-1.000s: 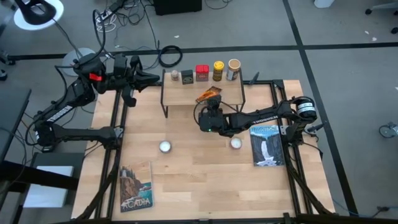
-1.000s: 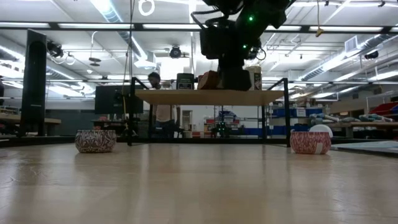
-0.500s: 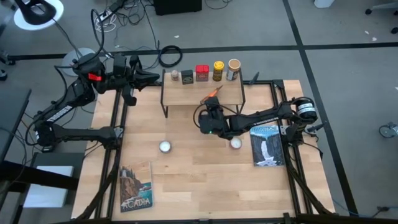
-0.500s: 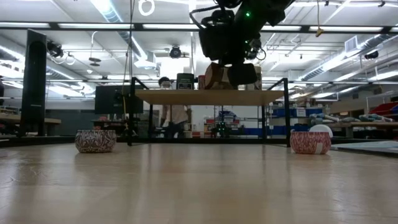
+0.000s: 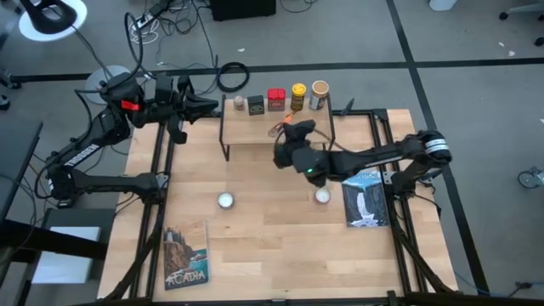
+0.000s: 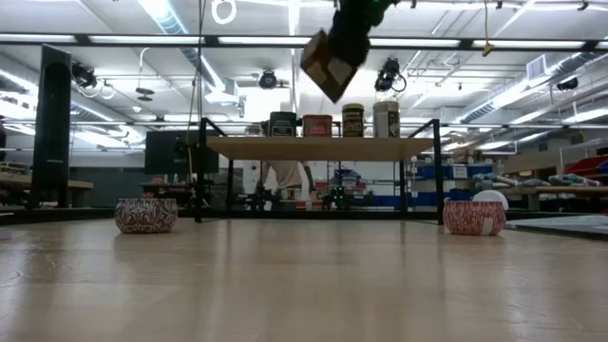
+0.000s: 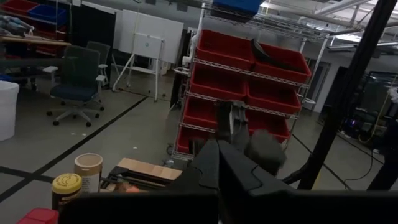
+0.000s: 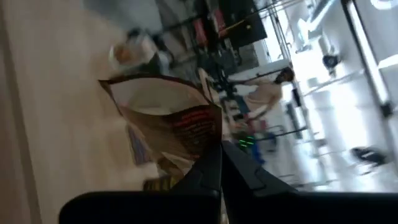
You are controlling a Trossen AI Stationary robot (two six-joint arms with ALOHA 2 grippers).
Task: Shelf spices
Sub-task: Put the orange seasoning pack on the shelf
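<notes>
The orange packet [image 6: 327, 66] is tilted corner-down in my right gripper above the shelf. Only its edge is caught at my fingertips, so it will slip out and fall beside the nearer patterned bowl, and my left gripper will need to pick it up from the table.
The shelf [image 5: 276, 127] stands at the table's far middle. Along its far edge stand a small pale-capped jar [image 5: 239, 103], a dark tin [image 5: 256, 104], a red tin [image 5: 275, 99], a dark yellow-lidded jar [image 5: 298, 96] and a tan jar [image 5: 319, 94]. My right gripper [image 5: 291, 133] hovers over the shelf, shut on the orange packet [image 6: 328, 65], which is high above the plank [image 6: 318, 147]. My left gripper [image 5: 212, 105] waits shut off the shelf's left end. My right gripper pinches the orange packet between its two fingers at one end [image 8: 208, 148]; the rest of the packet [image 8: 165, 118] sticks out past the fingertips. In the low view the packet hangs tilted, one corner lowest, lifted clear of the shelf and the jars.
Two small patterned round bowls [image 5: 225, 201] [image 5: 322, 195] lie mid-table. One picture-covered book [image 5: 186, 255] lies near the left front, another [image 5: 364, 197] under the right arm. A person [image 6: 285, 176] stands in the room behind the shelf.
My right gripper has risen steeply and moved toward the far edge, over the shelf, turning as it went. The orange packet, which lay low by the plank, is lifted high above it and tilted. The jars and tins stayed put.
</notes>
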